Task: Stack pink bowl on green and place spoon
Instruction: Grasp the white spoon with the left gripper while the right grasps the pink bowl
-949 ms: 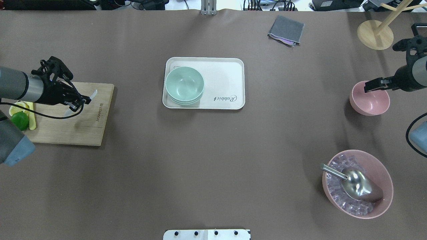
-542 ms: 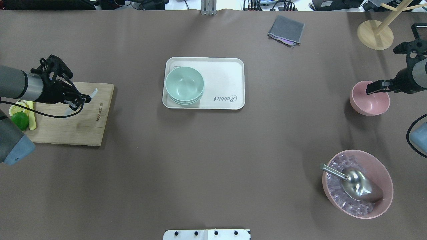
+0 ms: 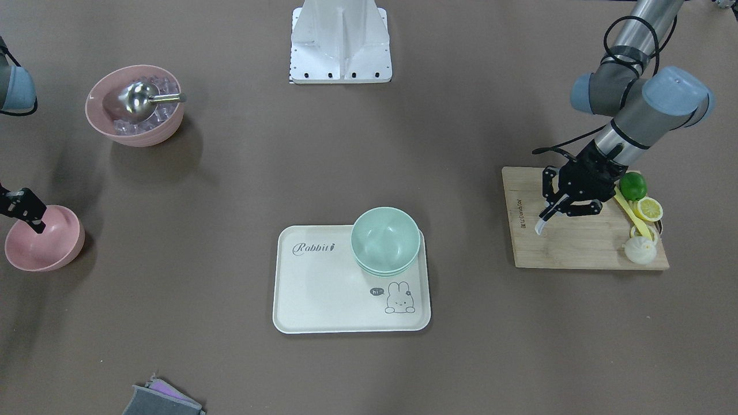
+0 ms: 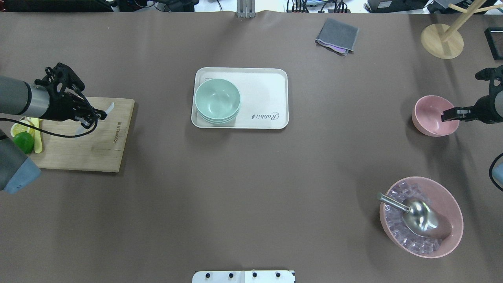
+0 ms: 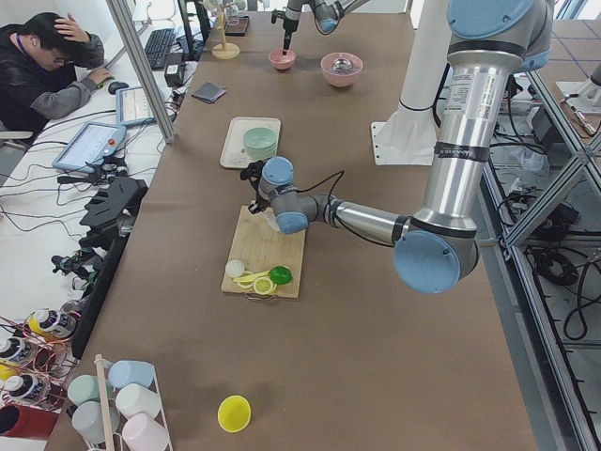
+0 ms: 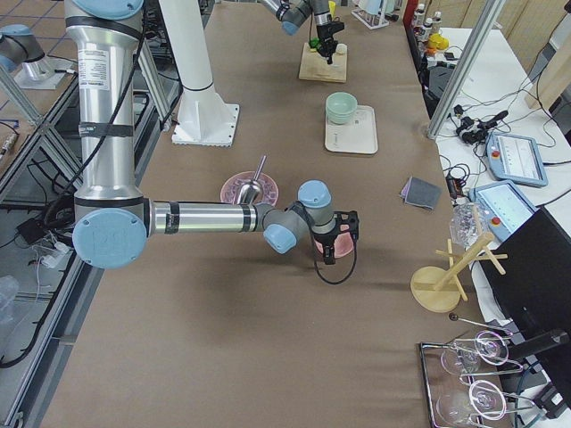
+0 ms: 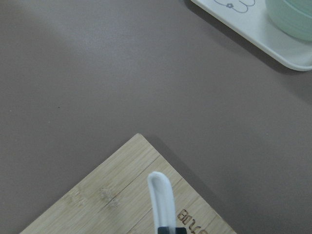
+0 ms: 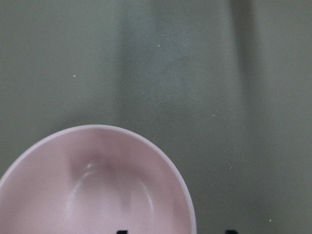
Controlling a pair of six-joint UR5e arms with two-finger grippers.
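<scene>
The green bowls' rims [image 3: 386,272] are close together and the pink bowl [image 3: 45,239] is about as wide, so it should sink deep into the green bowls when the robot lowers it.
My left gripper [image 4: 92,118] is shut on a white spoon [image 4: 110,108] and holds it just above the wooden cutting board [image 4: 86,153]. The spoon's handle shows in the left wrist view [image 7: 161,200] and the front view [image 3: 542,223]. The pink bowl [image 4: 431,116] stands at the table's right side. My right gripper [image 4: 448,115] is open over its right rim, and the rim lies between the two fingertips in the right wrist view [image 8: 97,185]. Stacked green bowls [image 4: 217,100] sit in the left end of a white tray [image 4: 263,94].
A large pink bowl of ice cubes [image 4: 421,217] with a metal scoop [image 4: 416,218] stands near right. A folded grey cloth [image 4: 337,35] and a wooden stand [image 4: 442,39] are at the far right. A lime [image 4: 22,141] and lemon pieces lie on the board's left end.
My right gripper has moved down to the pink bowl's right rim. The bowl has stayed put. My left gripper has shifted slightly back with the spoon.
</scene>
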